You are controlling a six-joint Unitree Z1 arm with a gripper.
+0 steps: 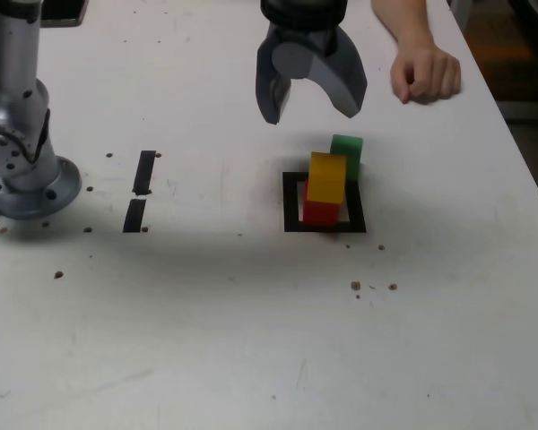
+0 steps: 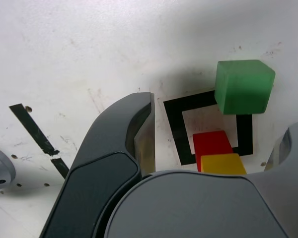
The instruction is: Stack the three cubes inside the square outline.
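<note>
The green cube is clear of the stack [image 2: 244, 87] and square to the robot's open fingers, so the gripper should keep going down and close around the green cube's sides [image 1: 347, 146].
Inside the square outline [image 1: 291, 202] of black tape, the yellow cube [image 1: 327, 176] rests on the red cube [image 1: 319, 213], shifted a little to one side. The green cube [image 1: 347, 148] stands on the table just behind them, at the outline's far right corner in the exterior view. My gripper [image 1: 310, 113] hangs open above and behind the stack, holding nothing. In the wrist view the green cube [image 2: 244, 87] covers a corner of the outline [image 2: 174, 124]. There the red cube [image 2: 212, 143] and yellow cube [image 2: 223, 163] lie between the spread fingers of the gripper [image 2: 218, 116].
A person's hand [image 1: 426, 72] rests on the table at the far right of the exterior view. The arm's base [image 1: 18, 157] stands at the left. Two short black tape strips [image 1: 143, 172] lie between the base and the outline. Small dark specks [image 1: 356, 286] dot the table.
</note>
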